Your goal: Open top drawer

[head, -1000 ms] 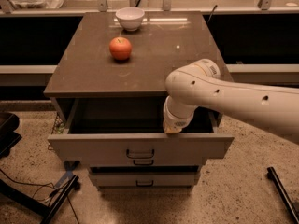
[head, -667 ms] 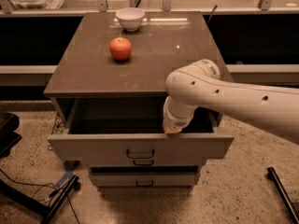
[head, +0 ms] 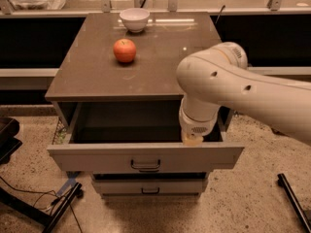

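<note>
Next, I back my gripper into the drawer and then pull the drawer front from its inner side (head: 178, 142), because the top drawer still sits partly (head: 126, 106) under the cabinet top.
The top drawer (head: 146, 157) of the grey cabinet is pulled out, with its wide flat front and dark loop handle (head: 145, 165) facing me and its deep box interior showing. My white arm reaches in from the right and bends down into the drawer on its right side. My gripper (head: 193, 139) is at the arm's lower end, just behind the top edge of the drawer front, mostly hidden by it.
An orange-red apple (head: 125, 50) and a white bowl (head: 134, 19) sit on the cabinet top (head: 87, 72). A narrower drawer front (head: 149, 186) shows below. Dark cables and a stand leg (head: 58, 210) lie on the floor at left, and a black bar (head: 294, 200) at right.
The drawer front has come slightly further out toward me, and the arm's lower end has shifted with it. The apple and bowl have not moved.
</note>
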`<state>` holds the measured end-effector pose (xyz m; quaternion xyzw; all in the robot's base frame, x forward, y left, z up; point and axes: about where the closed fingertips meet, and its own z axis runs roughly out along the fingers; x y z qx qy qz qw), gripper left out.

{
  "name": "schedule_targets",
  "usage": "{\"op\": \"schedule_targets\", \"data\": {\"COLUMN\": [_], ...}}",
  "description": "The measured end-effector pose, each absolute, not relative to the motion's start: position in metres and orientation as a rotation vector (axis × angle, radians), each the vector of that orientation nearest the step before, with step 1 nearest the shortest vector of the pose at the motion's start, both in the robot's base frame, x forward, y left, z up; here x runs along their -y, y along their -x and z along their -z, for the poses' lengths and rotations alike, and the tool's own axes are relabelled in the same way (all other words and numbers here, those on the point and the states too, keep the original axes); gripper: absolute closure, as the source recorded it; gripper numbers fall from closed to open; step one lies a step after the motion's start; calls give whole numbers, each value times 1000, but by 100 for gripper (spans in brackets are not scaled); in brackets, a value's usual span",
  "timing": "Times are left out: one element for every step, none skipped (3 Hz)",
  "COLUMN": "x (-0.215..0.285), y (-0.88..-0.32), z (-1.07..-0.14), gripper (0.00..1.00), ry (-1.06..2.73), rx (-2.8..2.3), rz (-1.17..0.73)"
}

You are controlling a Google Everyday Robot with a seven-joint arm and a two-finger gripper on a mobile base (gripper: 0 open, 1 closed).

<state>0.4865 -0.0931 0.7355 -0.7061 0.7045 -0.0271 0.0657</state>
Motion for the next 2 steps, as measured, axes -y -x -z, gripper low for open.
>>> {"op": "schedule_targets", "data": {"x": [120,127], "y": [-445,-432], "z": [-795,-804], "gripper": [100,100], "ry": [2099,2116], "rx": [-2231,-2260], "rz": [117,123]}}
